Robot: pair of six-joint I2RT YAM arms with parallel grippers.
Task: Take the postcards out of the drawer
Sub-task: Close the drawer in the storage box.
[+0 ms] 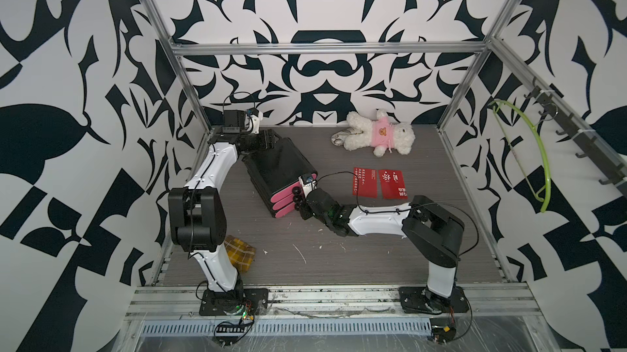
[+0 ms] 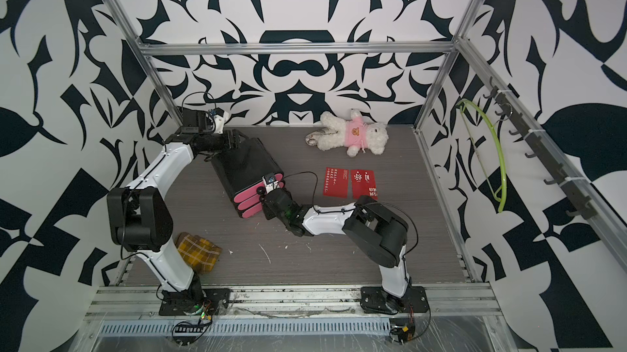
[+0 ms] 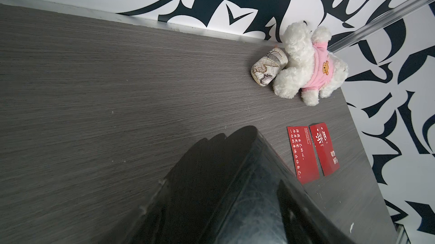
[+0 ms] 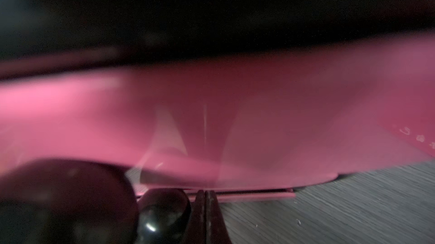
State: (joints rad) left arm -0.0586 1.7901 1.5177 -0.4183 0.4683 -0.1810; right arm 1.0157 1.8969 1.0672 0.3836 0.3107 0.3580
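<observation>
My right gripper's closed fingers are at the lowest pink front's edge (image 4: 260,195), next to the black knob. Next, I back away, open around that knob (image 4: 162,212) and pull.
A black drawer unit (image 1: 278,163) (image 2: 244,163) (image 3: 223,184) lies slantwise on the table, its pink drawer fronts (image 1: 288,197) (image 4: 235,113) all closed. My left gripper (image 1: 266,138) (image 2: 235,138) clasps the unit's back end. My right gripper (image 1: 300,201) (image 4: 206,195) is shut with nothing in it. Its tips rest at the lowest pink front's bottom edge, beside a black knob (image 4: 164,207). Two red postcards (image 1: 365,182) (image 1: 393,184) (image 3: 303,153) lie flat side by side on the table, right of the unit. Nothing inside the drawers shows.
A white plush bear in a pink shirt (image 1: 380,133) and a map-print cup (image 3: 269,66) lie at the back. A yellow checked cloth (image 1: 239,252) sits behind my left arm's base. A green hanger (image 1: 536,157) hangs from the hook rail on the right wall.
</observation>
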